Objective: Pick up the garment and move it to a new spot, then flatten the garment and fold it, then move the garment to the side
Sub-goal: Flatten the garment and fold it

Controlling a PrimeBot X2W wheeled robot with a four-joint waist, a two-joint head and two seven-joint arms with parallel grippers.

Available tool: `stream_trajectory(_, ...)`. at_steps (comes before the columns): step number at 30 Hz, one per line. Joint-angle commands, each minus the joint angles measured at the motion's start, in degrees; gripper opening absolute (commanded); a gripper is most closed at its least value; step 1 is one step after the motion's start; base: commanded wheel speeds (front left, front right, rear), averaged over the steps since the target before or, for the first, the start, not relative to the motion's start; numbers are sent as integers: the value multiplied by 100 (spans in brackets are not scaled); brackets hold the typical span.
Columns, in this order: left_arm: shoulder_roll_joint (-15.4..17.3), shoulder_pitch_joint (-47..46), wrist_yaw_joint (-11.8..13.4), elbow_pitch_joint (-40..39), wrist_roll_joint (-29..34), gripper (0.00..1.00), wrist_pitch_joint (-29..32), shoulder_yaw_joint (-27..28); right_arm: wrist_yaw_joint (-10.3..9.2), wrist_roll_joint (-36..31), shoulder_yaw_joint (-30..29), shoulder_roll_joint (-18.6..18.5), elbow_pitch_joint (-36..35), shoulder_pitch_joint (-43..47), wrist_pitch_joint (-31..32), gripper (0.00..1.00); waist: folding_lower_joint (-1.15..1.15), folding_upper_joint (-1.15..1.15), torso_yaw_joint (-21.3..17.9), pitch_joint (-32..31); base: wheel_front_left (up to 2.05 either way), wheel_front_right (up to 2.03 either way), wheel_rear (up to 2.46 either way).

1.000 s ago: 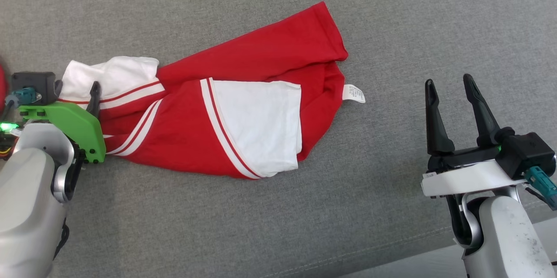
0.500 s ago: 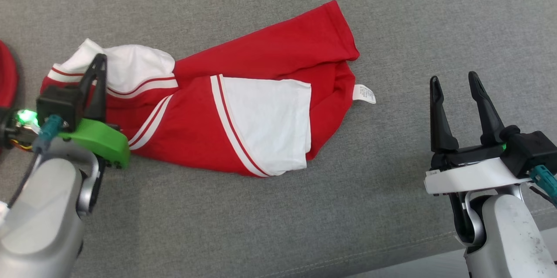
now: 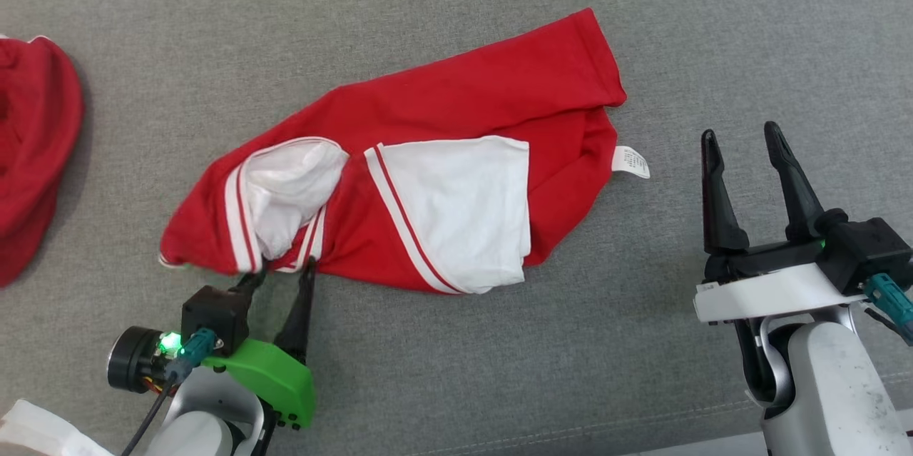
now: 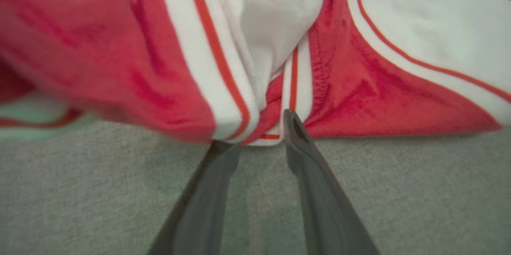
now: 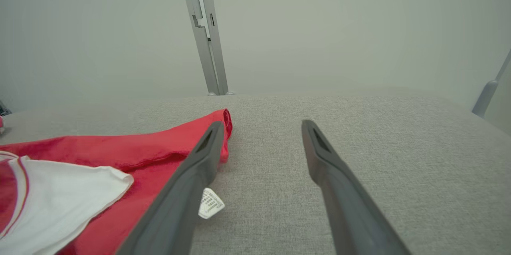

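Observation:
My gripper will make the garment [image 3: 436, 95] open out much wider and show a hidden side when it lifts and spreads the garment, because one red layer lies folded over another [image 3: 554, 123].
The garment [image 3: 456, 106] is a red shirt with white sleeves and striped trim, lying crumpled across the grey fabric surface [image 3: 499, 370]. My left gripper [image 3: 282, 272] sits at its near left hem, fingers apart. In the left wrist view the left gripper [image 4: 257, 131] has its tips at the white ribbed hem of the garment [image 4: 359, 99], one tip tucked under a fold, with a clear gap between the fingers. My right gripper [image 3: 738, 133] stands open to the right of the shirt, holding nothing. In the right wrist view the right gripper [image 5: 261, 125] lies just beside the shirt's red corner [image 5: 167, 143].
Another red cloth [image 3: 32, 149] lies at the far left edge. A white label [image 3: 631, 162] sticks out of the shirt's right side. Something white [image 3: 36, 431] shows at the bottom left corner. A grey post [image 5: 205, 31] rises behind the surface.
The camera has shifted, bringing the other red cloth into view. My left gripper drew the shirt's white-sleeved left end toward the near edge, folded it over, and has parted its fingers. The right arm stayed put.

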Motion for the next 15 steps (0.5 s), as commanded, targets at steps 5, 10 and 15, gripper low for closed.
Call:
stream_trajectory(5, -11, 73, 437, -469, 277, 100, -179, 73, -6, -37, 20, -15, 35, 55, -4, 100, 0, 0, 74, -105, 0, 0, 0)
stream_trajectory(10, 34, -62, 686, -1007, 415, 100, -39, 135, -6, -38, 52, -15, 30, 67, -4, 100, 0, 0, 48, -100, 0, 0, 0)
stream_trajectory(15, 383, -279, 894, -1303, 510, 100, 356, 394, -6, -74, 36, -15, -4, 46, -4, 100, 0, 0, 25, -35, 0, 0, 0)
